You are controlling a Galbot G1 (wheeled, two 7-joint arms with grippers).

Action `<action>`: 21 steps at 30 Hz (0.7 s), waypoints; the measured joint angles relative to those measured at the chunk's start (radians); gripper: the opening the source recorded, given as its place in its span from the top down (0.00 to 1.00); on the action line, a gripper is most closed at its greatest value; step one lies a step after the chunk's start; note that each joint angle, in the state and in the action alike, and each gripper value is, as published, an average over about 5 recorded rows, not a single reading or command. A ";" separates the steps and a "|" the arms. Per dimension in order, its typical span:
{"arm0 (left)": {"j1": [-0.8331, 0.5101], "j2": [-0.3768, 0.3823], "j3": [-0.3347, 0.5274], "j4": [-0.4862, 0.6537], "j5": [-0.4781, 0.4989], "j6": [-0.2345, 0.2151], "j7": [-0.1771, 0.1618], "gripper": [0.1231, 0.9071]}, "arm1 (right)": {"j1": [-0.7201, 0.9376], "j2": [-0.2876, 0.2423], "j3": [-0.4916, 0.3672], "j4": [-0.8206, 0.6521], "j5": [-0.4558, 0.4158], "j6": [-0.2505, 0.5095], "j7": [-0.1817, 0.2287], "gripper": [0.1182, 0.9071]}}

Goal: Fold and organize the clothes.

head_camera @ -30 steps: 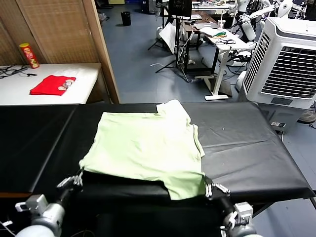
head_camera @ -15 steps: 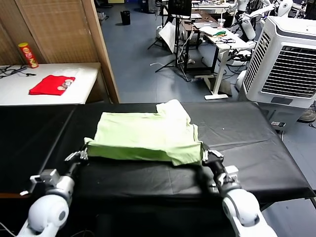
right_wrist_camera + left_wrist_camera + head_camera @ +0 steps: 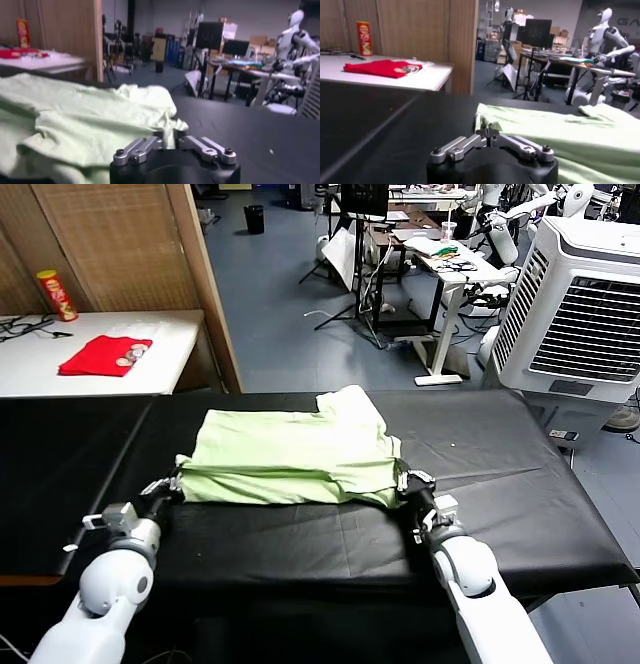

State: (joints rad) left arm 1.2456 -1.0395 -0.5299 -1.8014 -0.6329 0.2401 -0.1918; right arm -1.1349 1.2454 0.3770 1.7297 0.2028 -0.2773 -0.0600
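Note:
The shirt's near hem (image 3: 285, 486) lies in folds between my grippers, so I should pull it flat toward me before my grippers take the shirt's far edge (image 3: 262, 414).
The pale light-green shirt (image 3: 290, 452) lies on the black table (image 3: 520, 484), its near hem lifted and carried back over the rest. My left gripper (image 3: 176, 483) is shut on the hem's left corner, and the cloth shows pinched in the left wrist view (image 3: 489, 131). My right gripper (image 3: 403, 480) is shut on the hem's right corner, with cloth between the fingertips in the right wrist view (image 3: 169, 134). The shirt (image 3: 75, 115) spreads away from it. Collar, buttons and print are hidden.
A small red folded garment (image 3: 104, 355) and a red can (image 3: 59, 295) sit on a white side table (image 3: 60, 369) at the back left. A wooden partition (image 3: 205, 274) stands behind. A white cooler unit (image 3: 580, 314) stands at the right.
Both grippers have carried the shirt's near hem up and away from the table's front edge toward the far side, folding the shirt over itself. The fold is now lower and flatter.

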 joint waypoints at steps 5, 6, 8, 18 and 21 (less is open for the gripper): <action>0.035 0.010 -0.014 -0.019 0.001 0.008 0.004 0.27 | -0.086 -0.009 0.016 0.106 0.026 -0.036 -0.002 0.14; 0.044 0.011 -0.017 -0.024 -0.001 0.010 0.006 0.21 | -0.102 -0.009 0.018 0.119 0.022 -0.036 -0.003 0.14; 0.064 0.012 -0.020 -0.033 -0.009 0.012 0.010 0.17 | -0.130 -0.010 0.021 0.136 0.015 -0.036 -0.004 0.14; 0.113 0.007 -0.022 -0.025 -0.079 0.034 0.027 0.15 | -0.173 -0.006 0.008 0.151 -0.036 -0.026 -0.017 0.62; 0.112 0.007 -0.022 -0.016 -0.087 0.041 0.031 0.26 | -0.174 -0.008 0.006 0.144 -0.050 -0.020 -0.017 0.83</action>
State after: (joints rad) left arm 1.3577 -1.0325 -0.5518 -1.8178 -0.7196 0.2811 -0.1610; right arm -1.3085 1.2372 0.3835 1.8735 0.1531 -0.2969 -0.0768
